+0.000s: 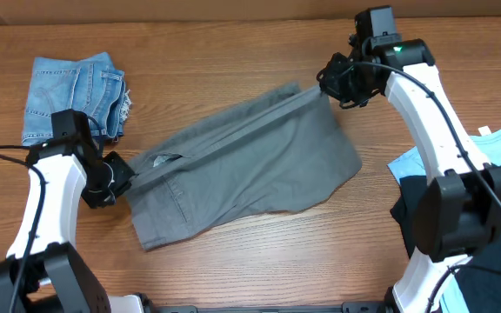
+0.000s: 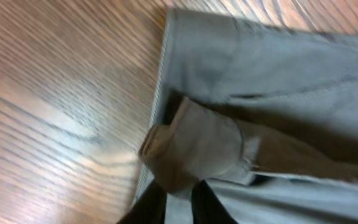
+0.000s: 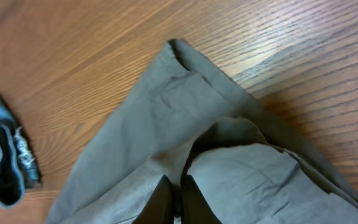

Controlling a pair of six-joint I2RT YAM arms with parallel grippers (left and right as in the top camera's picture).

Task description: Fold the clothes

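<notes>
My left gripper should pull the grey shorts' bunched top layer (image 2: 194,140) toward the lower layer's corner (image 2: 184,26) and lay it flat, because it stops short of that corner.
The grey shorts (image 1: 250,161) lie across the middle of the table, folded lengthwise, running from lower left to upper right. My left gripper (image 1: 120,178) is shut on the shorts' left end; in the left wrist view a bunched fold of grey cloth (image 2: 194,152) sits between its fingers (image 2: 179,202). My right gripper (image 1: 330,85) is shut on the shorts' upper right corner; in the right wrist view its fingers (image 3: 174,196) pinch the grey cloth (image 3: 185,118).
Folded faded denim shorts (image 1: 75,91) lie at the far left, also showing in the right wrist view (image 3: 5,155). A light-blue T-shirt (image 1: 494,148) and a black garment (image 1: 459,209) lie at the right edge beside my right arm.
</notes>
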